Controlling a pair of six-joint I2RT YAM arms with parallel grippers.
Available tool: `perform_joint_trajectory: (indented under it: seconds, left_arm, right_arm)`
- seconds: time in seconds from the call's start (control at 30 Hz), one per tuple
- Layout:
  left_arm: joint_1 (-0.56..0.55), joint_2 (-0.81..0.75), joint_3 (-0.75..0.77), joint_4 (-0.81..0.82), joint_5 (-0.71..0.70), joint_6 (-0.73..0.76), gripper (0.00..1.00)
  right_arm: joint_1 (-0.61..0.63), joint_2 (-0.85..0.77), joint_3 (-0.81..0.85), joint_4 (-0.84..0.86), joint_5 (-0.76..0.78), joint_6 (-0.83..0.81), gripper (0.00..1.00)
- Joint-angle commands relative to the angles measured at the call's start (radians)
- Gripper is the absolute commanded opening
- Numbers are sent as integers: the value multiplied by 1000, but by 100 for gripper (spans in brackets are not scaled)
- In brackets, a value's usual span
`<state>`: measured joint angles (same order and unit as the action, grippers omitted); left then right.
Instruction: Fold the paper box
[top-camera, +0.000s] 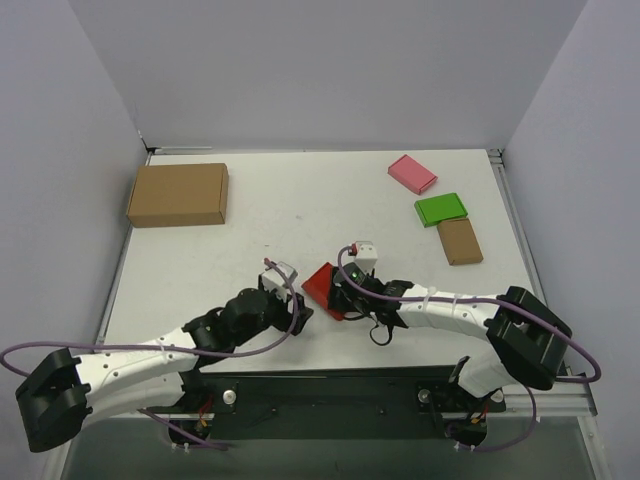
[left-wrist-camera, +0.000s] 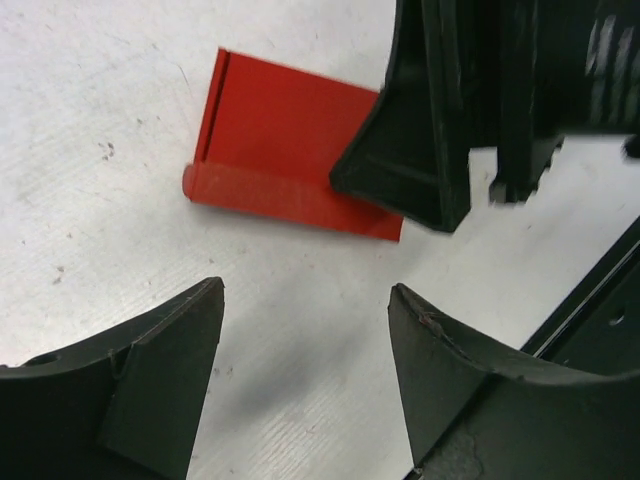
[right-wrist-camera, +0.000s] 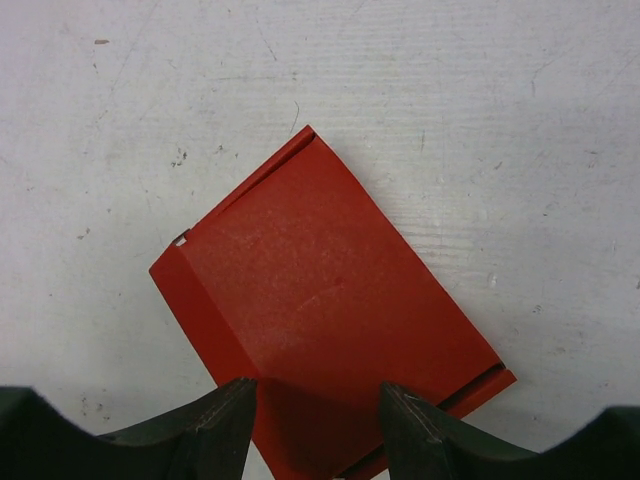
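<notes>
The paper box's protruding flap is close to my left gripper, so that gripper should move away before my right gripper comes around to push that flap in.
The paper box is a small, bright red, flat piece lying on the white table between my two grippers. In the right wrist view the paper box lies flat with a narrow folded strip along its left edge. My right gripper stands open over its near end, fingertips apart on top of the red card. In the left wrist view my left gripper is open with only bare table between its fingers. The paper box lies just beyond it, partly hidden behind the right gripper's black body.
A large brown carton sits at the far left. At the far right lie a pink flat box, a green flat box and a small brown flat box. The black base rail runs along the near edge.
</notes>
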<state>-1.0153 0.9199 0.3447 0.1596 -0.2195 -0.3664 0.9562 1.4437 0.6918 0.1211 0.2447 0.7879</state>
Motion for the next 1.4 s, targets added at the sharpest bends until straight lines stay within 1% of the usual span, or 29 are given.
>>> perform_joint_trajectory:
  seconds: [0.0, 0.03, 0.07, 0.13, 0.17, 0.23, 0.27, 0.37, 0.43, 0.5, 0.53, 0.57, 0.67, 0.8, 0.83, 0.97, 1.03, 1.13, 1.2, 1.23, 1.37]
  left_arm:
    - [144, 58, 146, -54, 113, -13, 77]
    - [176, 94, 166, -48, 191, -12, 77]
    - [234, 168, 200, -42, 218, -11, 77]
    - [267, 242, 238, -22, 277, 0, 76]
    - [274, 304, 270, -11, 290, 7, 76]
    - [280, 362, 296, 32, 313, 27, 76]
    - [282, 414, 309, 46, 318, 33, 76]
    - [302, 502, 338, 90, 327, 44, 76]
    - [320, 536, 335, 141, 328, 41, 76]
    - [328, 582, 333, 172, 322, 43, 74]
    - [331, 597, 335, 175, 321, 46, 73]
    - [333, 621, 336, 176, 321, 49, 70]
    - [331, 655, 330, 179, 338, 61, 68]
    - [333, 639, 309, 175, 335, 43, 67]
    - [333, 622, 309, 170, 321, 41, 68]
    - [342, 512, 348, 100, 318, 37, 72]
    - [356, 479, 370, 26, 306, 26, 75]
    - [392, 424, 396, -75, 307, -8, 77]
    - [411, 384, 407, -150, 310, -25, 77]
    - [426, 370, 409, -158, 310, -28, 77]
    - [454, 278, 425, -293, 333, -43, 78]
  right_arm:
    - [-2, 27, 14, -32, 4, -15, 53]
    - [-2, 29, 12, -32, 5, -16, 53]
    - [-2, 29, 12, -35, 7, -18, 53]
    - [-1, 35, 14, -43, 13, -24, 54]
    - [1, 37, 15, -55, 16, -27, 54]
    - [3, 40, 20, -64, 24, -30, 55]
    - [4, 41, 18, -66, 22, -35, 56]
    - [6, 40, 26, -72, 25, -45, 58]
    - [10, 38, 28, -75, 27, -52, 60]
    - [10, 37, 28, -75, 27, -56, 61]
    - [12, 37, 29, -77, 25, -59, 62]
    - [13, 37, 29, -77, 25, -61, 62]
    - [16, 32, 32, -75, 30, -70, 63]
    - [49, -8, 43, -75, 77, -127, 69]
    - [70, -20, 46, -75, 90, -145, 73]
    - [92, -74, 57, -74, 125, -269, 79]
    - [90, -91, 63, -83, 133, -318, 81]
    - [87, -94, 86, -109, 130, -429, 83]
    - [85, -83, 103, -116, 131, -505, 83]
    - [85, -80, 107, -117, 130, -527, 84]
    - [73, -56, 136, -118, 81, -636, 84]
